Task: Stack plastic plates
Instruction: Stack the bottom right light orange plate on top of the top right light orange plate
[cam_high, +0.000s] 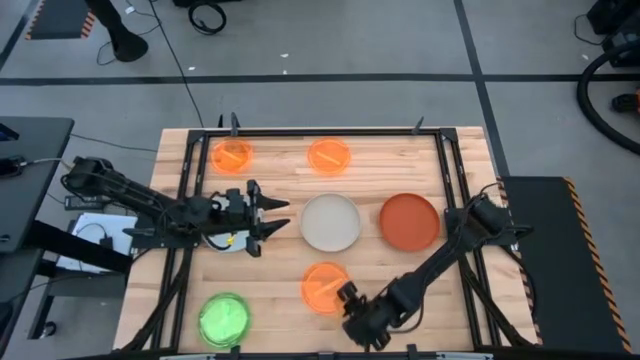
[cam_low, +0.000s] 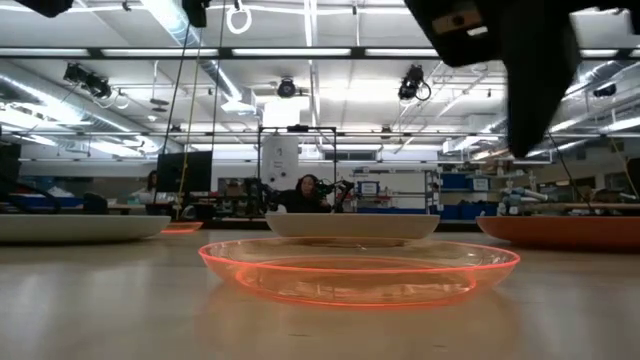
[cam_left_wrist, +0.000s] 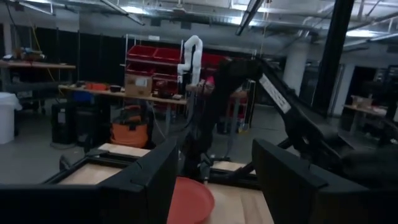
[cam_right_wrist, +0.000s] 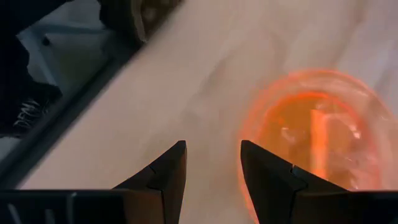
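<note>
I expect the front orange plate (cam_high: 325, 288) to tilt up in one piece and stay stiff when I lift it by its edge, because its raised rim (cam_right_wrist: 244, 134) runs smooth and round.
Several plastic plates lie flat on the wooden table: two neon orange ones (cam_high: 232, 155) (cam_high: 329, 154) at the far side, an off-white one (cam_high: 330, 222) in the middle, a rust red one (cam_high: 409, 221) to its right, an orange one (cam_high: 325, 287) near the front, and a green one (cam_high: 224, 318) at the front left. My left gripper (cam_high: 283, 219) hovers open just left of the off-white plate and points at it. My right gripper (cam_high: 347, 297) is open and slants down beside the front orange plate (cam_right_wrist: 317, 140), touching nothing.
A black frame (cam_high: 450, 180) runs along the table's edges. Under my left arm lies a pale thing (cam_high: 222, 240), mostly hidden. The low view shows a pale plate (cam_low: 70, 228) at the left. Bare wood lies between the green plate and the front orange plate.
</note>
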